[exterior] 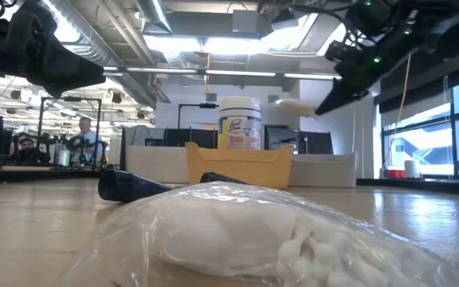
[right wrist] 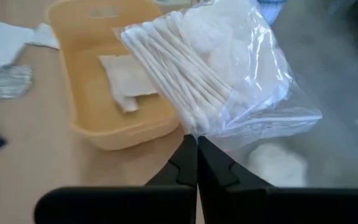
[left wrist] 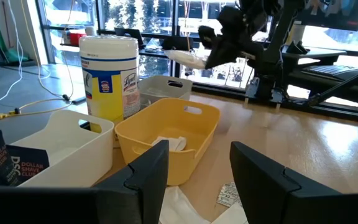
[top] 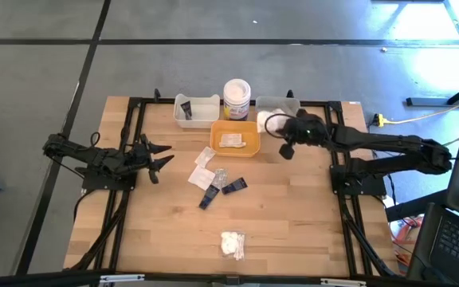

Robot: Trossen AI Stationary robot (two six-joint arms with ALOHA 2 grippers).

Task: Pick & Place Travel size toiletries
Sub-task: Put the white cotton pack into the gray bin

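Observation:
The clear bag of cotton swabs (top: 266, 121) is over the grey tray's rim (top: 279, 104), so my right gripper should keep bringing it inward and down until it is inside.
My right gripper (right wrist: 196, 142) is shut on a clear bag of cotton swabs and white pads (right wrist: 197, 62), held in the air between the yellow tray (top: 235, 137) and the grey tray (top: 279, 104). A beige sachet (right wrist: 124, 87) lies in the yellow tray. White sachets (top: 204, 158), a silver sachet (top: 220, 176) and two black tubes (top: 233, 186) lie mid-table. Another clear bag of white fluffy pieces (top: 233, 244) lies near the near edge. My left gripper (top: 162, 158) is open and hovers left of the items, touching nothing. My right gripper pinches the clear bag's plastic edge (right wrist: 199, 129), beside the swab tips, between its two fingertips. The fingers (exterior: 337, 94) slant down from the table's right side. The bag (exterior: 295, 105) is lifted clear and sticks out beyond the fingertips, roughly level.
A white tray (top: 196, 111) holding two black tubes stands at the far edge, left of a white jar with a yellow label (top: 237, 98). White fluffy pieces (right wrist: 278, 163) lie in the grey tray. Bare wood spreads left and right of the scattered items.

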